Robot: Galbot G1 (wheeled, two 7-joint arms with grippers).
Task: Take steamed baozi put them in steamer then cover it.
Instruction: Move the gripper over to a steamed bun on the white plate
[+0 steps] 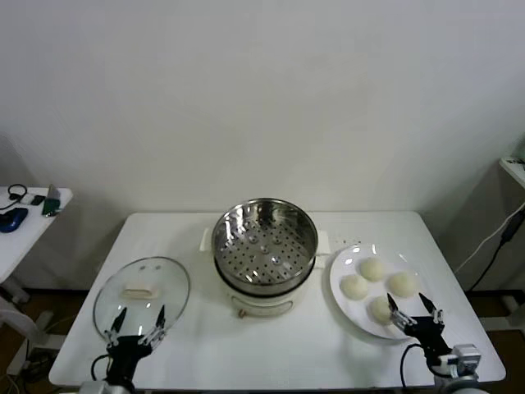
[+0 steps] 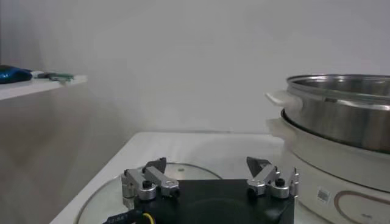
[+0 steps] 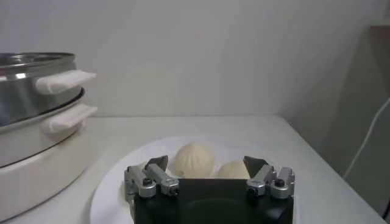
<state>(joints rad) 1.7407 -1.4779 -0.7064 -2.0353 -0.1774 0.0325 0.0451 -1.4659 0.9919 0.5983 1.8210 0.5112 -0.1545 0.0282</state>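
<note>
Next, I lift my right gripper, turn its fingers down and grab the farthest baozi from above, because that gripper is pointing level at the nearest baozi.
The steamer, a shiny perforated basket on a cream pot base, stands empty at mid-table. Several steamed baozi lie on a white plate to its right. The cover, a glass lid with a cream handle, lies flat on the table to the steamer's left. My left gripper hovers open over the cover's near edge, also seen as left gripper above the cover. My right gripper is open beside the nearest baozi. In the right wrist view, right gripper frames two baozi.
The white table ends just behind both grippers. A side table with small items stands far left. A cable hangs off the right. The steamer's body rises beside the left gripper, and the steamer sits near the right.
</note>
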